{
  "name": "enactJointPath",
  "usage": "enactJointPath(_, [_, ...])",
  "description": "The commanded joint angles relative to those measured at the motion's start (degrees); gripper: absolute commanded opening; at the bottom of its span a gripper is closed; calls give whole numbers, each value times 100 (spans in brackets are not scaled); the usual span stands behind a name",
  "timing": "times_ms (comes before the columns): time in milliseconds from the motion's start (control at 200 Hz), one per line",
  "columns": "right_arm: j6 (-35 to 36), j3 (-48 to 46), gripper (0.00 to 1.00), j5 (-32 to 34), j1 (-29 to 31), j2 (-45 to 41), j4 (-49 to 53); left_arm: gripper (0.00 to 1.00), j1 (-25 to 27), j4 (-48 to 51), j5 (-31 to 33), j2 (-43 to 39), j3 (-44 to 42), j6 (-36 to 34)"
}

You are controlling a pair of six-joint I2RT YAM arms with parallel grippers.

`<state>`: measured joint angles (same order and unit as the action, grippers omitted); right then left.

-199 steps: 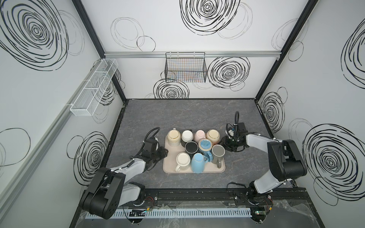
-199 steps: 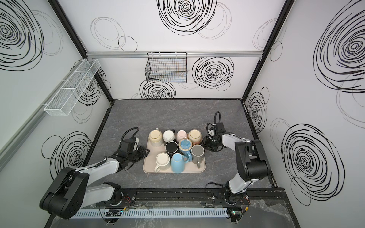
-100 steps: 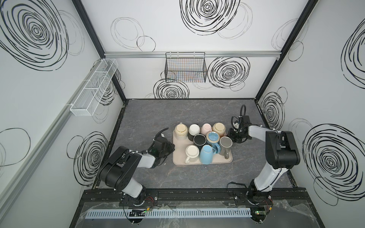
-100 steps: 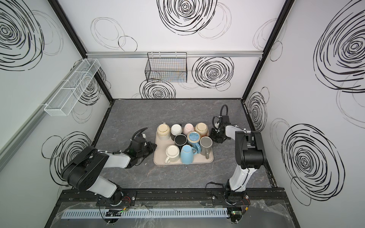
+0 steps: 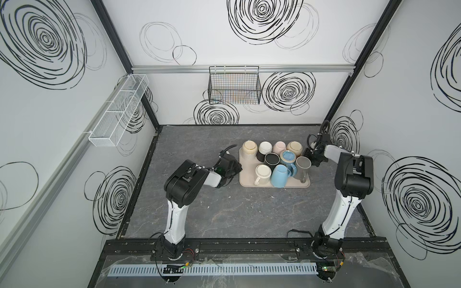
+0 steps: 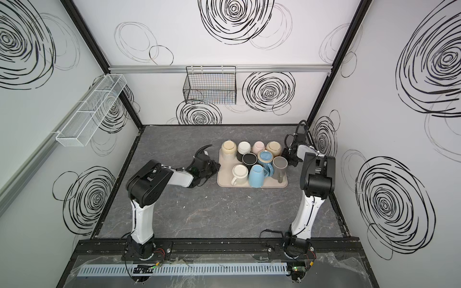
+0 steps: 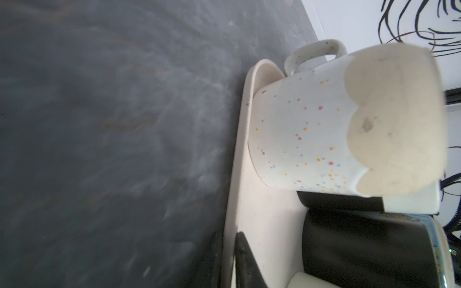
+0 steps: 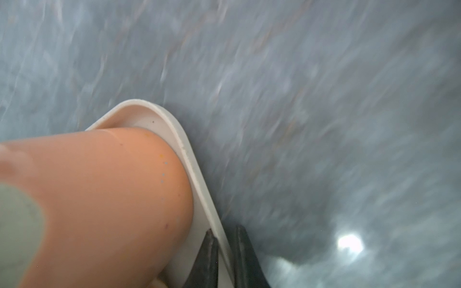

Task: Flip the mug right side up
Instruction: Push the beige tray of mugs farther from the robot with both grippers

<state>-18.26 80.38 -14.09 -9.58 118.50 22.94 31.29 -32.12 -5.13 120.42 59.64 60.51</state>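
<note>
The grey mug is standing upside down with its handle closer to my right gripper. Once the tray sits back, my right gripper next lets go of the tray's rim and grabs the mug's handle.
A beige tray carries several mugs packed together, most standing bottom up, in both top views. A light blue mug leans at the tray's front. My left gripper is shut on the tray's left rim, beside an upside-down white speckled mug. My right gripper is shut on the right rim, next to a peach mug. Neither gripper touches a mug.
The tray sits right of centre on the dark grey table. A black wire basket hangs on the back wall and a white mesh shelf on the left wall. The right wall stands close behind my right arm.
Both grippers have closed on the tray's rims. The tray with its mugs has slid to the right and towards the back wall, and both arms followed it.
</note>
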Motion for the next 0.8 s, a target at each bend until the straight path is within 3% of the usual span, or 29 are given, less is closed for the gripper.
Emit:
enactJointPath(0, [-191, 654, 13, -5, 74, 618, -13, 16, 483, -230, -771, 645, 1094, -23])
enactJointPath(255, [-179, 2002, 10, 158, -8, 1500, 168, 16, 553, -8, -698, 1754, 2792, 66])
enactJointPath(495, [-78, 2863, 12, 288, 9, 1849, 431, 18, 657, 55, -586, 2012, 3230, 131])
enactJointPath(796, [243, 2806, 46, 1020, 123, 1005, 811, 25, 599, 65, -464, 1340, 2601, -84])
